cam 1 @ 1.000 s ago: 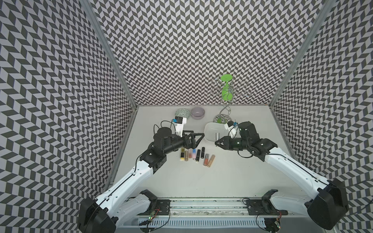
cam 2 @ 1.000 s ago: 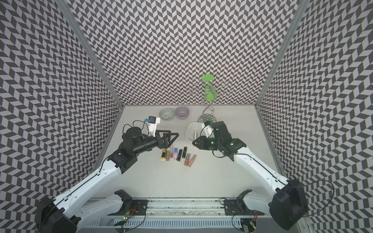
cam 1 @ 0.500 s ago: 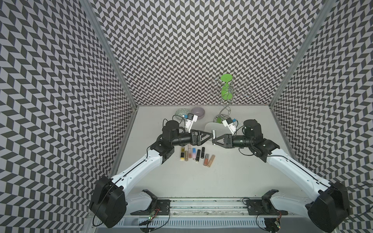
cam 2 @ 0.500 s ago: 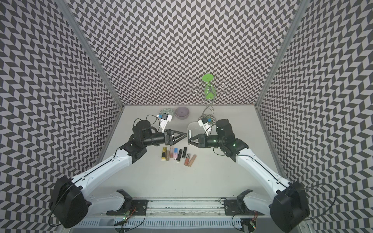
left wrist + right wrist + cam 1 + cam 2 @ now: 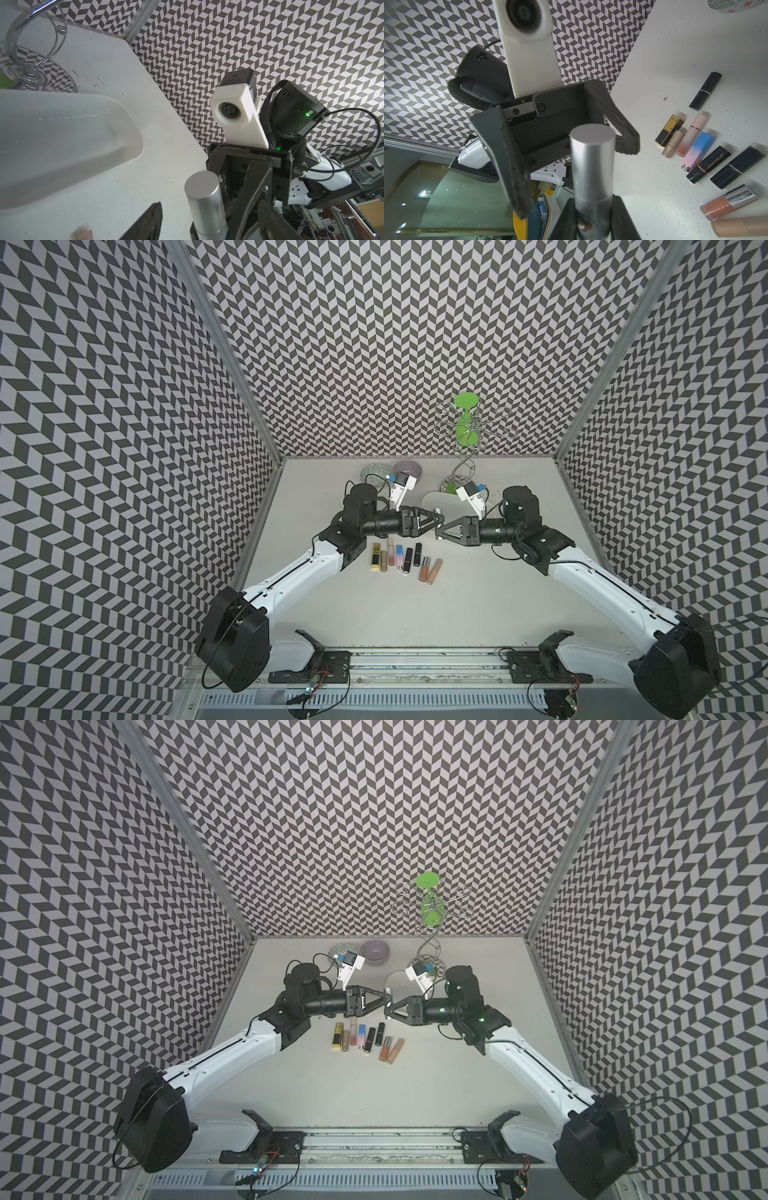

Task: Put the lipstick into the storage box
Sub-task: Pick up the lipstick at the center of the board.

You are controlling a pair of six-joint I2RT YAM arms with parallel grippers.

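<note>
The silver lipstick's lower end point(image 5: 594, 214) is in my right gripper, so my left gripper should close on the lipstick's loose end point(image 5: 592, 160) before my right gripper opens and moves away.
A silver lipstick point(image 5: 591, 162) juts out of my right gripper point(image 5: 593, 220), which is shut on its lower end. In both top views the two grippers meet tip to tip above the table, in front of the white storage box point(image 5: 430, 499) point(image 5: 395, 982). My left gripper point(image 5: 207, 207) straddles the free end of the silver lipstick point(image 5: 204, 199). Its jaws are open, and a gap shows between one finger point(image 5: 149, 218) and the tube. The storage box point(image 5: 133, 133) looks empty where it shows. Several more lipsticks point(image 5: 399, 558) point(image 5: 706, 149) lie in a row on the table below the grippers.
A green-patterned bowl point(image 5: 372, 470) and a lilac bowl point(image 5: 409, 468) stand at the back of the table. A chrome wire stand point(image 5: 465, 439) with green discs rises behind the box. Patterned walls close in three sides.
My left arm has swung in to the centre, and its jaws have narrowed around the silver lipstick's free end. My right gripper has levelled out to face it, still holding the tube.
</note>
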